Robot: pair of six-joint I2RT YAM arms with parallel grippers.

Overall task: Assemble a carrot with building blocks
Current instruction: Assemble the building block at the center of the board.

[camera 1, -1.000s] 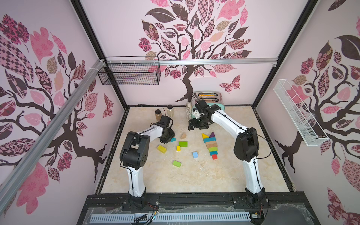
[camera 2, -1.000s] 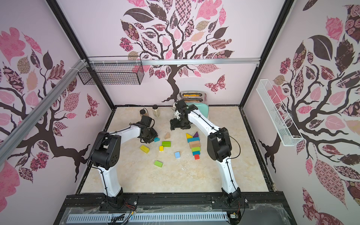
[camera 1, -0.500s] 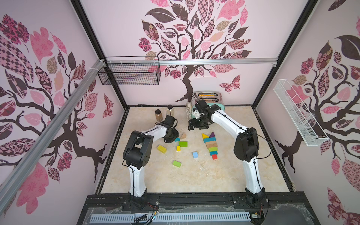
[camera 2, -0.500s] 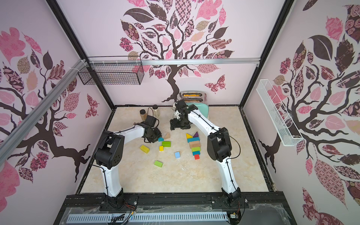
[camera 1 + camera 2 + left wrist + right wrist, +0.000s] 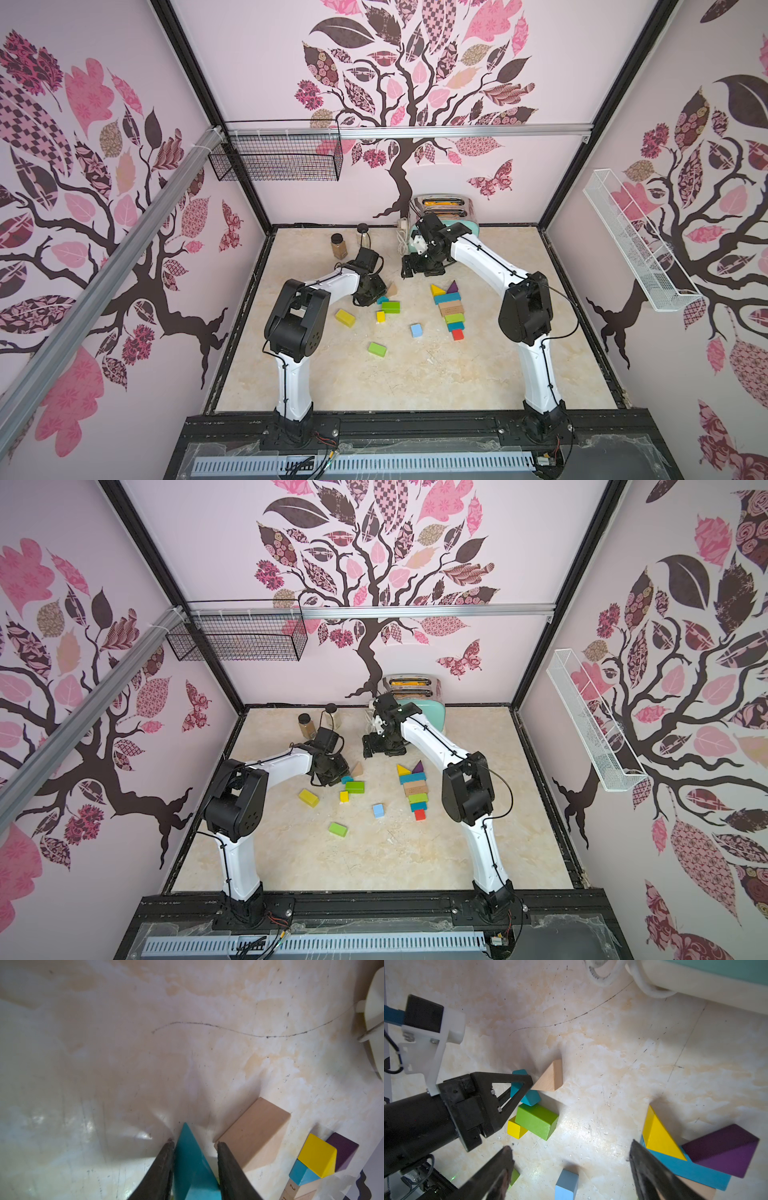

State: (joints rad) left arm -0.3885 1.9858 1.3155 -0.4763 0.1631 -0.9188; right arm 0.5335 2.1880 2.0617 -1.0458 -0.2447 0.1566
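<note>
The tan wedge (image 5: 392,289) is apart from the green block (image 5: 390,307), so next I open my left gripper and move it away before my right gripper gently pushes the tan wedge in.
My left gripper (image 5: 194,1142) is low over the table and shut on a teal wedge (image 5: 191,1159), which is also in a top view (image 5: 382,299). A tan wedge (image 5: 392,288) lies just beside it. A column of building blocks lies flat to the right: a yellow wedge (image 5: 435,289) and a purple wedge (image 5: 453,286) at the far end, then a teal bar (image 5: 447,298), a tan bar (image 5: 451,308), smaller blocks and a red cube (image 5: 458,334). My right gripper (image 5: 570,1145) hangs open and empty above the table, behind this column.
Loose blocks lie in the middle: a green block (image 5: 390,307), a yellow cube (image 5: 380,316), a yellow block (image 5: 345,318), a light blue block (image 5: 416,330) and a green block (image 5: 377,349). Two jars (image 5: 338,245), a toaster (image 5: 446,208) and its white cable (image 5: 402,241) stand at the back.
My left gripper has moved right with the teal wedge and brought it to a green block. The right arm has stayed where it was.
</note>
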